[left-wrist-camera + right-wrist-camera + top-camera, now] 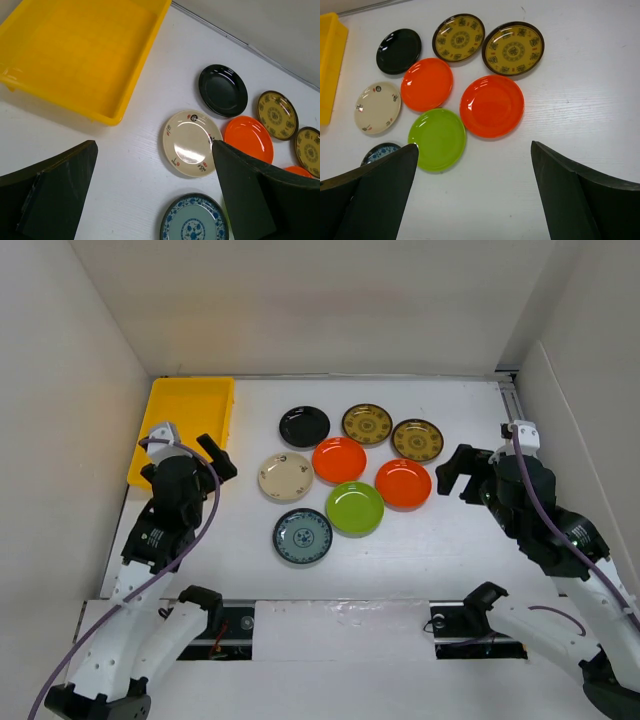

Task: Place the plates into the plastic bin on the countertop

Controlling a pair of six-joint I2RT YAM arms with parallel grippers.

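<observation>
Clear countertop lies beside the blue-patterned plate, so the robot's left gripper should continue going toward the plate's free rim with its fingers open, and close once they are on both sides of it.
Several plates lie apart on the white table: black, two olive-gold, two orange, cream, lime green and blue-patterned. The yellow plastic bin sits at the back left with nothing in it. My left gripper hangs open above bare table between the bin and the cream plate. My right gripper is open too, over bare table just right of an orange plate.
White walls enclose the table on the left, back and right. A metal rail runs along the right edge. The arm bases and a mounting bar fill the near edge.
</observation>
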